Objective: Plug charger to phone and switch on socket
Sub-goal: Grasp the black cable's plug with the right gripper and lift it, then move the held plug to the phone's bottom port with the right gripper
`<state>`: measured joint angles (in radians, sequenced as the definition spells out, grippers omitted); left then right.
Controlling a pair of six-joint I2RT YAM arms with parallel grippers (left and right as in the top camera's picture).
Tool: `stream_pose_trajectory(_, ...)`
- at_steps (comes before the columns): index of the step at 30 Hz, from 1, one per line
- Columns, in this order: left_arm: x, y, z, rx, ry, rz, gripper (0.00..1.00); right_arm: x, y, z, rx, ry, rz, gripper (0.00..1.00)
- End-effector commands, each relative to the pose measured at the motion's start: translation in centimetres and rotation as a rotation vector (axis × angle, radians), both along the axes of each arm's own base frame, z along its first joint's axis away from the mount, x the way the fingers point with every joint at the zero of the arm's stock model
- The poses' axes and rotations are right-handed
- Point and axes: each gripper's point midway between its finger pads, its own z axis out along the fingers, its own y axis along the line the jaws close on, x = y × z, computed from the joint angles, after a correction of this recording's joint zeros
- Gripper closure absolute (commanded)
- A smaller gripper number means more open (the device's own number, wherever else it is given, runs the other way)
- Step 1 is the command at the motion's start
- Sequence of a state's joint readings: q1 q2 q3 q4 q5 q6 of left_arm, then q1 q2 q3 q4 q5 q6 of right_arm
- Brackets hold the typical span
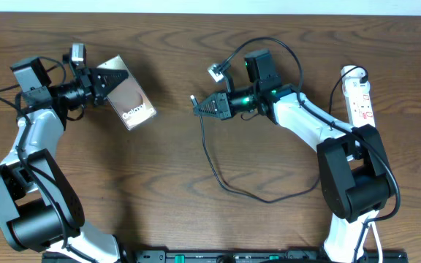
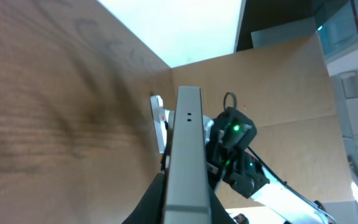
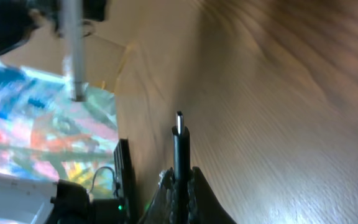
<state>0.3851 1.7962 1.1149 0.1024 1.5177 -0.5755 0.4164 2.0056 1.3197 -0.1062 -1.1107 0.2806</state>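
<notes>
The charger plug's tip (image 1: 193, 98) is misaligned with the phone across a gap, so next my right gripper moves it below the phone's lettered end (image 1: 143, 121) before plugging in.
The phone (image 1: 128, 98) is a brownish slab with white "Galaxy" lettering, held off the table at the upper left. My left gripper (image 1: 98, 84) is shut on its near end; in the left wrist view its grey edge (image 2: 186, 149) stands up between the fingers (image 2: 185, 211). My right gripper (image 1: 205, 104) is shut on the charger plug (image 3: 179, 140), whose tip (image 1: 193, 98) points left toward the phone with a gap between them. The black cable (image 1: 229, 183) loops down over the table. The white socket strip (image 1: 359, 95) lies at the far right.
The strip's thin white cord (image 1: 351, 71) runs almost straight down from its bottom end. The right arm's body (image 1: 349, 175) stands at the lower right, the left arm's body (image 1: 28, 204) at the lower left. The left arm and phone edge (image 3: 72, 50) show in the right wrist view.
</notes>
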Motion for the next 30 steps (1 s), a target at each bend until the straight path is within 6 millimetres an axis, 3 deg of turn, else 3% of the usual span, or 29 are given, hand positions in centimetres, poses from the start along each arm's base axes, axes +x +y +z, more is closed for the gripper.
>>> stream_pose_trajectory(1,-0.1,-0.1,1.7,-0.034,-0.016,-0.039,0.93,-1.0,0.8,1.5,0.087,-0.044,0.09,0.99)
stream_pose_trajectory(5,0.3,-0.6,2.7,-0.026,-0.047,-0.054,0.93,-1.3,1.1,1.6,0.115,-0.038,0.115,0.99)
stream_pose_trajectory(13,0.7,-2.8,4.2,-0.015,-0.098,-0.107,0.93,-0.6,2.1,-0.5,0.219,0.096,0.176,0.99)
stream_pose_trajectory(17,1.0,-3.5,4.7,-0.001,-0.132,-0.11,0.93,-1.2,3.0,-1.1,0.263,0.146,0.243,0.99)
stream_pose_trajectory(30,2.7,-2.8,5.7,0.058,-0.24,-0.01,0.93,-4.2,5.8,1.1,0.304,0.113,0.354,0.99)
